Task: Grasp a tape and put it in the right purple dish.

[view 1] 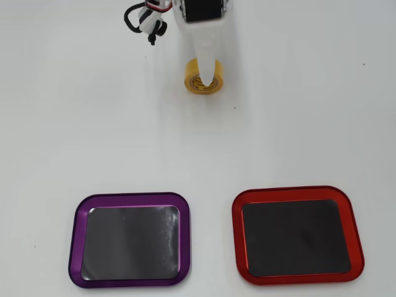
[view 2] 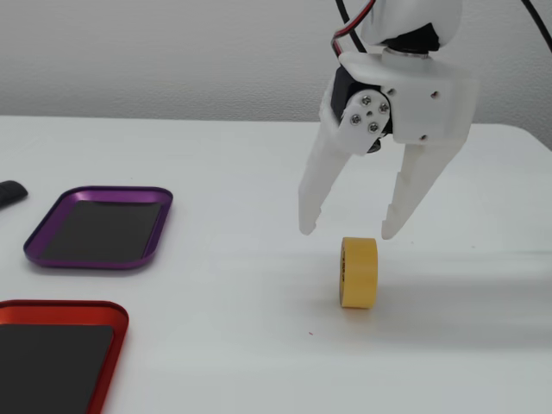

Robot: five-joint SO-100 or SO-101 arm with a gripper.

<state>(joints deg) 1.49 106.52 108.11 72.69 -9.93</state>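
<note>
The tape is standing steady on its broad yellow band (view 1: 190,72). It should settle upright on its edge when I lower it into the purple dish.
The tape (view 2: 359,272) is a small yellow roll standing on its edge on the white table. In the overhead view (view 1: 190,79) it lies near the top middle, partly covered by a white finger. My gripper (view 2: 347,233) is open and points down, its fingertips (view 2: 307,226) just above the roll, one on each side, not touching it. In the overhead view the gripper (view 1: 207,80) is right over the roll. The purple dish (view 1: 130,198) is empty at the bottom left of the overhead view and at the left of the fixed view (view 2: 90,262).
A same-shaped red-rimmed tray (view 1: 291,190) lies empty beside the purple one, also at the bottom left of the fixed view (view 2: 60,307). A small black object (view 2: 9,192) sits at the left edge. The arm's cables (view 1: 145,18) hang near its gripper.
</note>
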